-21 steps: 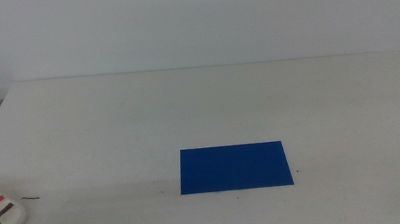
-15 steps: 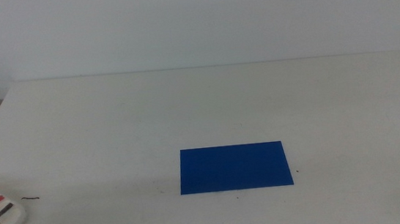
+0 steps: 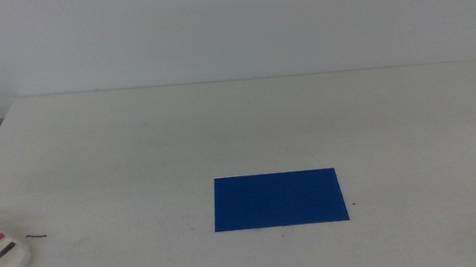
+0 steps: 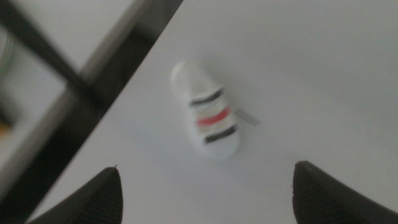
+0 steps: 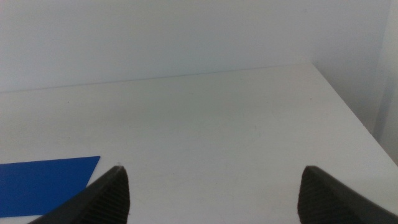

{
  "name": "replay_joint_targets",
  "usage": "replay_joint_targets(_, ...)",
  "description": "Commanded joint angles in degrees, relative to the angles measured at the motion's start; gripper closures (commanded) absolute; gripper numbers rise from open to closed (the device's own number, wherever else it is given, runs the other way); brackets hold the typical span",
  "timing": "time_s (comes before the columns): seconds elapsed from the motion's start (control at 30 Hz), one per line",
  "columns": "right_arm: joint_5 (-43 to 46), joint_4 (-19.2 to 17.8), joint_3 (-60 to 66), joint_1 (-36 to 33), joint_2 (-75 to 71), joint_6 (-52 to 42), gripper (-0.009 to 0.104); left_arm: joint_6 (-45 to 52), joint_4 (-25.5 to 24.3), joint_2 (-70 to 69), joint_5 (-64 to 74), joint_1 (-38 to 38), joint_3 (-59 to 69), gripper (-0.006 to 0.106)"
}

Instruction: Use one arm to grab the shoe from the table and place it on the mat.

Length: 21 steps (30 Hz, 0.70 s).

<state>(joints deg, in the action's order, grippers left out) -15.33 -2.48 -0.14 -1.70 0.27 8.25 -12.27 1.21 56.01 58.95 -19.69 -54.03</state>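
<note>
The robot's left gripper should keep going down toward the shoe's middle (image 4: 212,118) until its open fingers are on both sides of the shoe, because the shoe lies clear, its long sides facing those fingers.
The small white shoe (image 3: 0,254) with dark grey and red straps lies on the white table (image 3: 246,124) at its front left corner. The dark blue mat (image 3: 279,200) lies flat at the table's front centre, well to the right of the shoe. Neither arm shows in the middle view. In the left wrist view the shoe (image 4: 207,110) lies beyond my left gripper (image 4: 205,190), whose jaws are wide open and empty. My right gripper (image 5: 211,190) is open and empty, with a corner of the mat (image 5: 46,177) showing beside one jaw.
The table's left edge runs close to the shoe, with a dark frame (image 4: 81,87) below it in the left wrist view. A short dark thread (image 3: 36,237) lies just right of the shoe. A white wall (image 3: 236,20) stands behind the table.
The left gripper's dark tip, seen at the bottom left corner beside the shoe, has drawn back out of the middle view. The shoe and mat have not moved.
</note>
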Motion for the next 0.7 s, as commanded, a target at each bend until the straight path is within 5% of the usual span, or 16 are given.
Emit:
replay_joint_targets(0.0, 0.37, -0.27, 0.14, 0.01, -0.27, -0.35, 0.016, -6.64, -2.25, 7.91, 4.6, -0.83, -3.74, 0.007)
replay_joint_targets(0.23, 0.37, -0.27, 0.14, 0.01, -0.27, -0.35, 0.016, -18.19, -2.93, 25.46, 1.61, -0.83, -7.92, 0.007)
replay_joint_targets(0.67, 0.37, -0.27, 0.14, 0.01, -0.27, -0.35, 0.016, -22.02, -0.4, 42.26, -13.54, -0.83, -7.98, 0.007)
